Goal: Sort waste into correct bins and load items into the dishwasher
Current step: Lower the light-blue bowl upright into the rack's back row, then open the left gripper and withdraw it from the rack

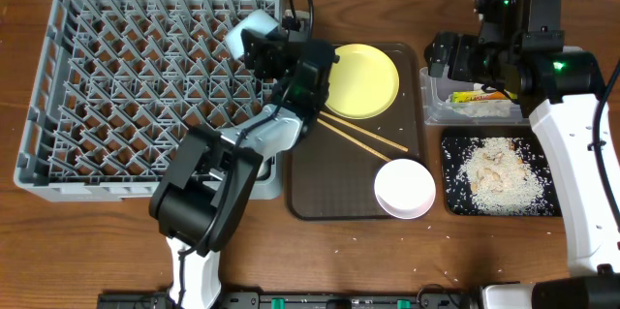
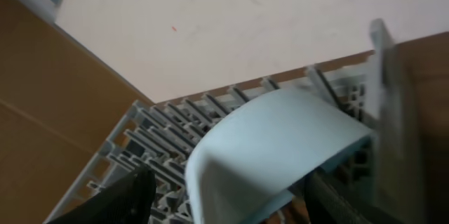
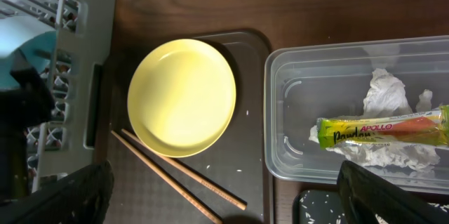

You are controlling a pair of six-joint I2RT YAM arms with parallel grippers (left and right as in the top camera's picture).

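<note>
The light blue bowl point(image 1: 248, 34) is still tilted in the rack right at the robot's open fingers, so the left gripper should first back away from it before it goes to close on the pink bowl's rim point(image 1: 381, 181).
The light blue bowl point(image 2: 273, 147) stands on its side in the far right corner of the grey dishwasher rack point(image 1: 126, 86). My left gripper point(image 2: 231, 199) is open around it, and a gap shows between each finger and the bowl. My right gripper point(image 3: 231, 206) hangs open and empty over the chopsticks point(image 3: 182, 175), between the yellow plate point(image 3: 182, 97) and the clear bin point(image 3: 295, 112). In that bin lies the green-and-yellow wrapper point(image 3: 382, 129). Rice scraps point(image 1: 499, 175) fill the black tray bin point(image 1: 450, 149). A pink bowl point(image 1: 404, 188) rests at the brown tray's near right corner.
The brown serving tray point(image 1: 320, 183) holds the plate, chopsticks and pink bowl. Crumpled white paper point(image 3: 384, 90) lies in the clear bin behind the wrapper. A few rice grains are scattered on the table in front of the trays. The left arm point(image 1: 208, 188) spans the rack's right edge.
</note>
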